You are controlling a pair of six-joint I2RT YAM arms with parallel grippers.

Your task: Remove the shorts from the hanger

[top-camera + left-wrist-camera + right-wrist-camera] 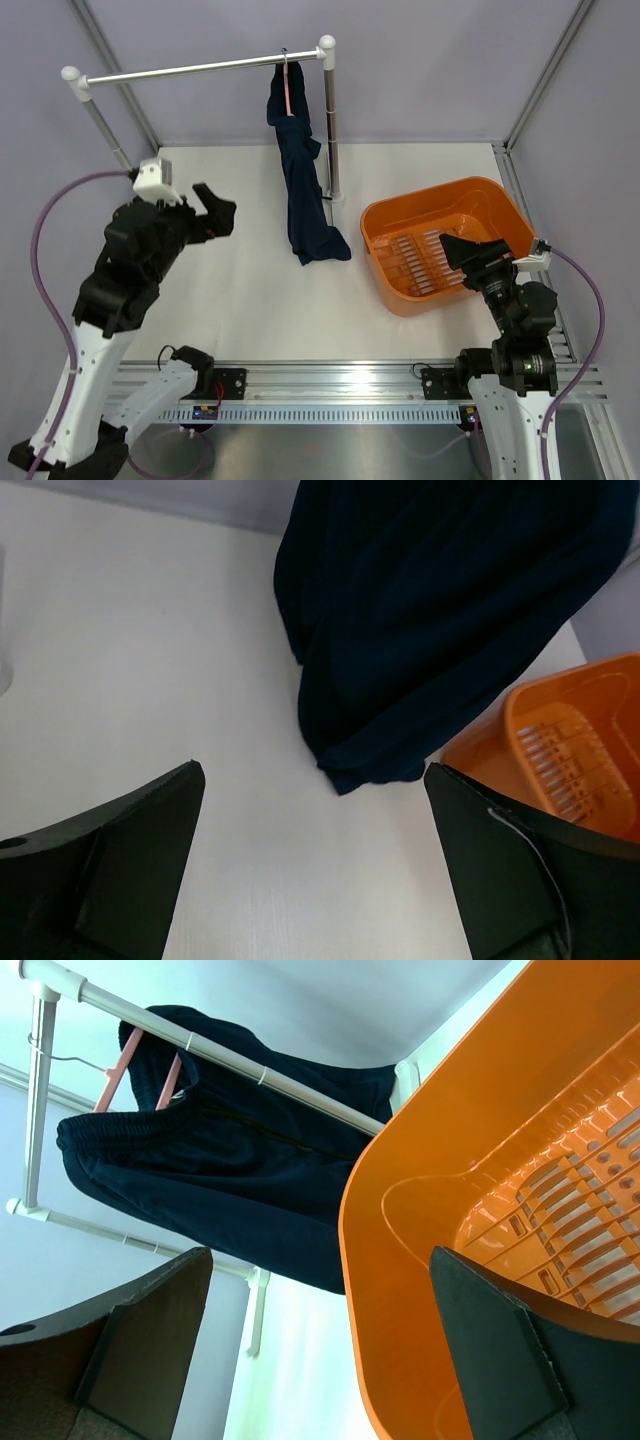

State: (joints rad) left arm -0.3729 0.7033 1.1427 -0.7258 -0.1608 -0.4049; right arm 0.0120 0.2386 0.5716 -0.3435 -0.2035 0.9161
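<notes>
The pink hanger (288,93) is uncovered below the rail, so I keep raising my open left gripper toward its neck (286,72) until my fingers can close around it.
The dark navy shorts (303,185) hang from a pink hanger (288,85) hooked on the silver rail (200,68); their lower end rests on the white table. They also show in the left wrist view (430,620) and in the right wrist view (230,1175), where the pink hanger (118,1072) shows at the waistband. My left gripper (218,214) is open and empty, left of the shorts and apart from them. My right gripper (458,249) is open and empty over the orange tub (385,225).
The rail stands on a post (331,130) just to the right of the shorts. The orange tub (420,1260) sits at the right of the table, its slatted bottom bare. Grey walls close the back and sides.
</notes>
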